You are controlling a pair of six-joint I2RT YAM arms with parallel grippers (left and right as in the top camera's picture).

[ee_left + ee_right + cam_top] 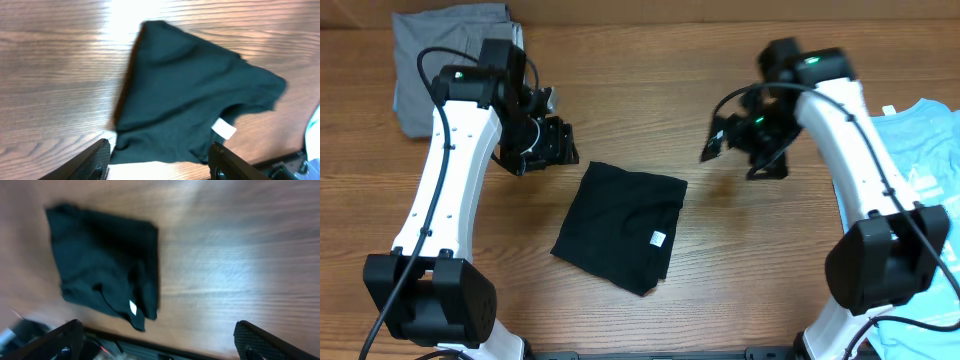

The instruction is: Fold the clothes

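Note:
I can see the black T-shirt's corner facing my right gripper stick out past the T-shirt's edge (670,244) beside the neck label, so next I grab that corner (681,187) with my right gripper and straighten it.
The clothes lie apart on the wooden table. A black T-shirt (620,225) is folded into a rough square at the middle, its white neck label (658,238) facing up. My left gripper (552,148) hovers just off the shirt's upper-left corner, open and empty. In the left wrist view the shirt (190,95) reaches down between the spread fingers (92,162). My right gripper (740,155) hangs to the right of the shirt, wide open. Its wrist view shows the shirt (105,275) at the left, apart from the fingers (260,342).
A grey garment (440,60) lies folded at the back left corner. A light-blue printed T-shirt (925,140) is spread at the right edge, under the right arm. The table's front edge and dark rail (165,350) run close below the black shirt.

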